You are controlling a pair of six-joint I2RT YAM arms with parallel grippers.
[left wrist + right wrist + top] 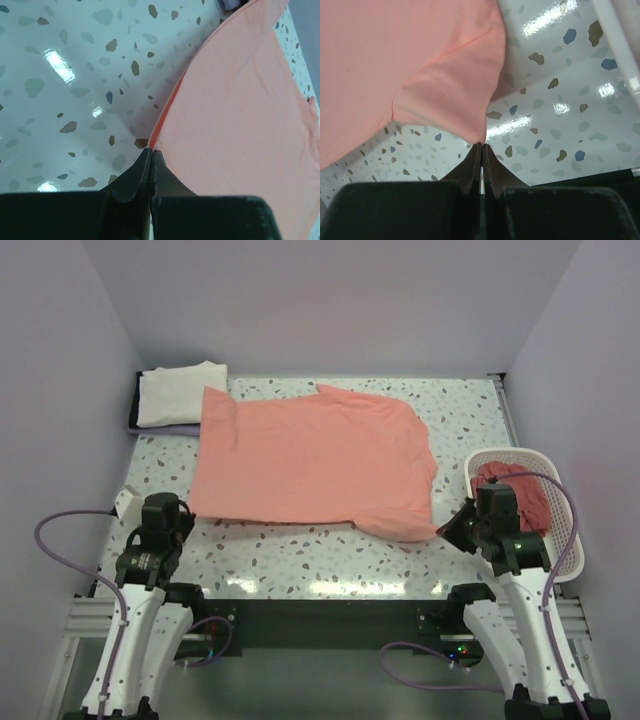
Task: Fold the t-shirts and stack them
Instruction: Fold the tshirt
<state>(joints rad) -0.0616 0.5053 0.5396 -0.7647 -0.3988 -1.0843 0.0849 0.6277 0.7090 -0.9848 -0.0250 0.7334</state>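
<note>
The near sleeve (398,525) sticks out past the t-shirt's near edge, so next my right gripper folds the sleeve over the body (400,465) while my left gripper brings its corner in.
A salmon-pink t-shirt (315,460) lies spread flat across the middle of the table. My left gripper (188,516) is at its near-left corner. In the left wrist view the jaws (151,150) are shut, with the shirt's hem (235,115) running right into their tips. My right gripper (446,530) is at the near-right sleeve. It is shut (481,145) on the sleeve tip (450,95), which hangs slightly off the table. A folded cream-white t-shirt (180,392) rests at the far left. Darker pink-red t-shirts (525,498) sit in the basket.
The white lattice basket (520,453) stands at the right table edge, just behind my right wrist. The cream-white shirt lies on folded black and purple clothes (134,412) in the far-left corner. Walls close in the table on the left, right and back.
</note>
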